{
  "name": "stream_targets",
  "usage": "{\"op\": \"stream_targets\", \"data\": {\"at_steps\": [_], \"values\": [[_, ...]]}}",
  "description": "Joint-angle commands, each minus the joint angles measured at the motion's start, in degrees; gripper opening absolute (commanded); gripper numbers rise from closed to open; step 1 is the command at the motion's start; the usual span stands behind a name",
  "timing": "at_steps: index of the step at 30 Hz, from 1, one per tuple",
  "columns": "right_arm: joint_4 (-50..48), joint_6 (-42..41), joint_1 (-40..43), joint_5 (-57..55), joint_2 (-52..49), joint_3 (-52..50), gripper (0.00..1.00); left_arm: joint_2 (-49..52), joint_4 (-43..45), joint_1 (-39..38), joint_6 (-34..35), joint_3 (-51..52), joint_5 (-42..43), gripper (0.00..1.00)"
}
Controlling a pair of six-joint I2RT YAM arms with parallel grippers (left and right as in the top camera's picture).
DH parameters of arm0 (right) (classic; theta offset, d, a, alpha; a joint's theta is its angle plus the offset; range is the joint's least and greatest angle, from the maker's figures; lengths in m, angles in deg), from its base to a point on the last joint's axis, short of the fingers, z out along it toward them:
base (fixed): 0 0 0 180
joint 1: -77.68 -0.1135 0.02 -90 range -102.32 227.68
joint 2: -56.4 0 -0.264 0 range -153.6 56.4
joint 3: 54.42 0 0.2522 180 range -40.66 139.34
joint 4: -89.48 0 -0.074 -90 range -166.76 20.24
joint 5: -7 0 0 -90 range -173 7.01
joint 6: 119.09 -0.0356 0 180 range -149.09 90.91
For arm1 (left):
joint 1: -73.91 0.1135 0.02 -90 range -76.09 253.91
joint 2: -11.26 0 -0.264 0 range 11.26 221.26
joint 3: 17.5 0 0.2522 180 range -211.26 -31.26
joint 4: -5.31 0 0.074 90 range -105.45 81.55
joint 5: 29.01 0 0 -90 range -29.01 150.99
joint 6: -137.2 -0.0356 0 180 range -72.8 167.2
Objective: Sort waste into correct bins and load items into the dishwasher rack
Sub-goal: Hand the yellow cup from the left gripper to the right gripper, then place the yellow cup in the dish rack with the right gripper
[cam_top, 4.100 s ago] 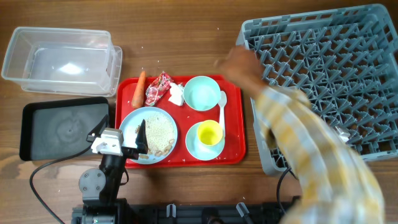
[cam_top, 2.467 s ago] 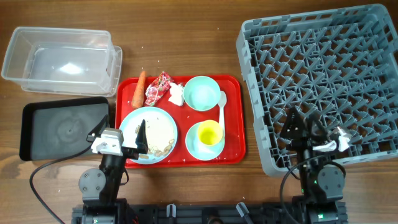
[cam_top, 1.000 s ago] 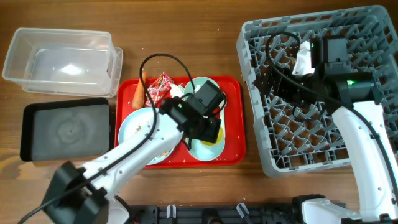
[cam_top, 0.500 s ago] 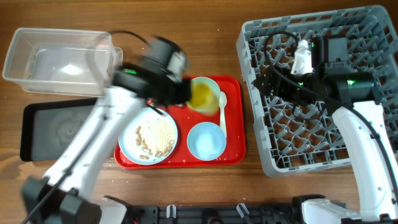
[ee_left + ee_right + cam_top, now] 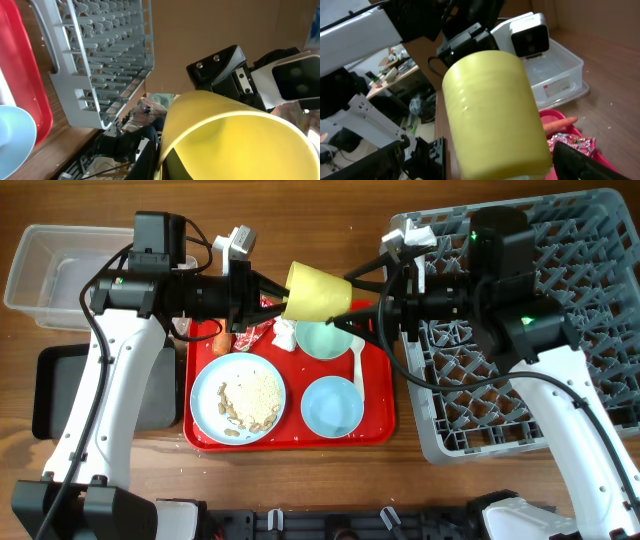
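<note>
My left gripper is holding the yellow cup [image 5: 294, 290] by its rim, away from the dishwasher rack. Next, my right gripper grabs the cup's base [image 5: 345, 298] and loads the cup.
The yellow cup [image 5: 318, 290] hangs on its side above the red tray's far edge. My left gripper [image 5: 274, 297] is shut on its rim; in the left wrist view the cup [image 5: 235, 135] fills the lower right, with one dark finger [image 5: 150, 161] against the rim. My right gripper [image 5: 356, 305] is open, its fingers on either side of the cup's base. In the right wrist view the cup [image 5: 495, 115] sits between the fingers [image 5: 580, 162]. On the tray lie the plate [image 5: 250, 395] with crumbs, two blue bowls [image 5: 333, 405] [image 5: 328, 338], the spoon [image 5: 357, 358], carrot [image 5: 217, 337], wrapper [image 5: 256, 330] and tissue [image 5: 285, 333].
The grey dishwasher rack [image 5: 540, 330] stands at the right, under my right arm. The clear tub [image 5: 60, 270] sits far left and the black tray [image 5: 60, 390] in front of it, partly under my left arm. The red tray [image 5: 290, 432] lies between them.
My left gripper has shut on the cup, lifted it off the tray and turned it on its side. My right arm has swung left out of the rack to the cup.
</note>
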Motion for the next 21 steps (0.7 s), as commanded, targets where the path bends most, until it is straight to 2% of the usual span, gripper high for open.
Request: {"op": "stream_targets", "data": {"at_steps": [1, 2, 4, 7, 8, 9, 11, 13, 14, 17, 18, 19, 21], "values": [[-0.37, -2.56, -2.95, 0.17, 0.07, 0.96, 0.85, 0.33, 0.22, -1.14, 0.33, -0.04, 1.49, 0.04], [-0.42, -2.56, -3.78, 0.17, -0.17, 0.96, 0.82, 0.33, 0.22, -1.14, 0.33, -0.04, 1.49, 0.04], [-0.15, -2.56, -5.14, 0.15, -0.63, 0.90, 0.81, 0.33, 0.87, -1.14, 0.33, -0.04, 1.44, 0.04], [0.98, -2.60, -6.10, 0.15, -0.94, 0.85, 0.66, 0.33, 1.95, -1.16, 0.35, -0.07, 1.14, 0.04], [0.96, -2.58, -6.10, -0.07, -0.94, 0.85, 0.80, 0.33, 2.19, -1.16, 0.37, -0.07, 1.09, 0.04], [1.22, -2.99, -6.10, -1.79, -0.94, 0.85, 0.83, 0.33, 2.58, -1.18, 0.37, -0.07, 1.09, 0.04], [4.09, -5.70, -6.08, -12.33, -1.05, 0.85, 0.84, 0.33, 2.75, -1.18, 0.37, -0.07, 1.31, 0.04], [4.37, -5.33, -6.08, -11.37, -1.11, 0.85, 0.82, 0.33, 2.78, -1.18, 0.37, -0.07, 1.31, 0.04], [4.37, -5.33, -6.08, -11.37, -1.20, 0.85, 0.76, 0.33, 3.15, -1.18, 0.37, -0.07, 1.29, 0.04], [3.30, -5.35, -6.08, -7.91, -1.18, 0.85, 0.67, 0.33, 3.61, -1.18, 0.37, -0.07, 1.27, 0.04], [2.67, -5.35, -6.08, -7.45, -1.18, 0.85, 0.68, 0.33, 3.61, -1.18, 0.39, -0.07, 1.29, 0.04], [1.57, -5.38, -6.08, -7.04, -1.14, 0.85, 0.79, 0.33, 3.58, -1.18, 0.37, -0.07, 1.29, 0.04], [0.07, -5.35, -6.08, -7.08, -1.14, 0.85, 0.83, 0.33, 3.58, -1.18, 0.37, -0.07, 1.29, 0.04]]}}
